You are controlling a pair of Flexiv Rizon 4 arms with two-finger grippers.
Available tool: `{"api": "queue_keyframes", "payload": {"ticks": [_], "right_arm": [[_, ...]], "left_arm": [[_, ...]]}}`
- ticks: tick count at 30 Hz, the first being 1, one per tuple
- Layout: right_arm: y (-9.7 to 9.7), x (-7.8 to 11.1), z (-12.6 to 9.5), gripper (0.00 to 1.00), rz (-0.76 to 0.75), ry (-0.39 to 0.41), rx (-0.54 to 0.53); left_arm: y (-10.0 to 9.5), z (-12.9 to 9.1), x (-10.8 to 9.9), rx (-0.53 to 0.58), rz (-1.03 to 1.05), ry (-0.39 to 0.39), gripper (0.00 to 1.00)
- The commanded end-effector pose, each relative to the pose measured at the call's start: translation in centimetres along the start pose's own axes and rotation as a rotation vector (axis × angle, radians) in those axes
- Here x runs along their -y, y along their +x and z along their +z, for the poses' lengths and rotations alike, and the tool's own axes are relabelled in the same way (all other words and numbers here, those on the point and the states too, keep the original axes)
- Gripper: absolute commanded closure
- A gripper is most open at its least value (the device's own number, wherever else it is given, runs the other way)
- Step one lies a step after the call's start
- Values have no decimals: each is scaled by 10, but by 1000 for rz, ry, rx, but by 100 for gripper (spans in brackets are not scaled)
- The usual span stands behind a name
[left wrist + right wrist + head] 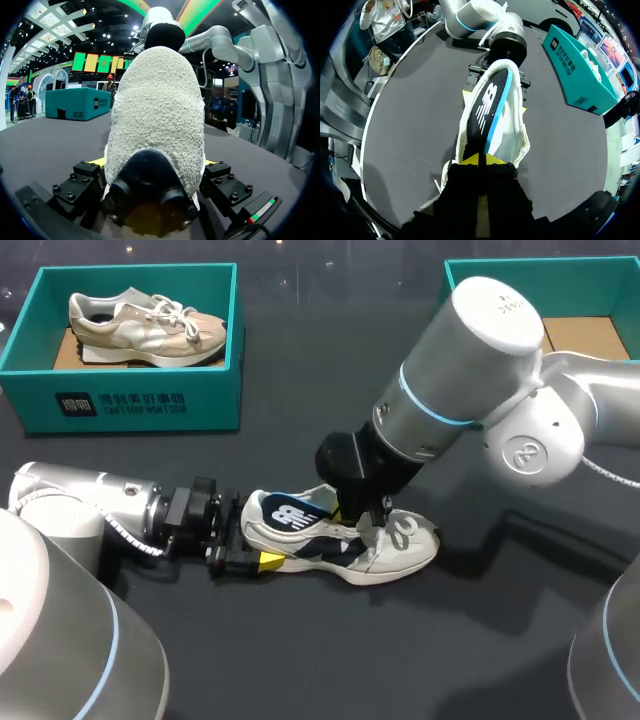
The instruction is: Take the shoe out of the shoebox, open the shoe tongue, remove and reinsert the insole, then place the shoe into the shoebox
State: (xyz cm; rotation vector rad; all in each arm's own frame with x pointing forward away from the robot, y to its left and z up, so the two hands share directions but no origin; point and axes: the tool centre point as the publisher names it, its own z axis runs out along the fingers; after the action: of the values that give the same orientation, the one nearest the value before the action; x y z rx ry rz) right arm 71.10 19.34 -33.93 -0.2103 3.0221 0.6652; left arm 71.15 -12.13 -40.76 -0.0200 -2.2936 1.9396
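Observation:
The insole (290,514) will come out in one piece and leave the shoe behind when the robot pulls, because the dark insole's blue edge (314,504) is already tilted up inside the shoe.
A white and navy shoe (400,545) lies on its sole in the middle of the dark table. Its heel (160,115) sits between the wide-apart fingers of my left gripper (258,538), which is closed on it, with one yellow tip (270,560) showing at the near side. The dark insole (298,510) with a white logo and blue edge (487,107) lies inside the shoe (512,140). My right gripper (483,160) comes down over the shoe's middle (368,518), shut on the insole's middle.
A teal shoebox (130,405) at the back left holds a beige shoe (150,325). A second teal box (590,290) stands at the back right, partly behind my right arm. Bare table lies in front of the shoe.

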Motion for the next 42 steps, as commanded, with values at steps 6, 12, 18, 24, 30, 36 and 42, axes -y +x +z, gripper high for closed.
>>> {"api": "queue_keyframes", "payload": {"ticks": [6,12,18,24,30,36,42], "right_arm": [[-3,-2,-9,100,-78,-124,15],[-4,-8,-13,100,-145,-181,13],[-4,-36,-12,100,-233,-139,-30],[-5,-60,-5,100,-288,-94,-62],[-6,-63,-6,100,-273,-65,-57],[-6,-61,-13,81,-208,11,-46],[-7,-58,-19,61,-135,36,-87]], "left_arm": [[0,0,-1,2,0,0,100],[0,0,-1,2,0,0,100],[0,0,-1,2,0,0,100],[0,0,-1,2,0,0,100],[0,0,-1,2,0,0,100],[0,0,-1,2,0,0,100],[0,0,-1,2,0,0,100]]}}
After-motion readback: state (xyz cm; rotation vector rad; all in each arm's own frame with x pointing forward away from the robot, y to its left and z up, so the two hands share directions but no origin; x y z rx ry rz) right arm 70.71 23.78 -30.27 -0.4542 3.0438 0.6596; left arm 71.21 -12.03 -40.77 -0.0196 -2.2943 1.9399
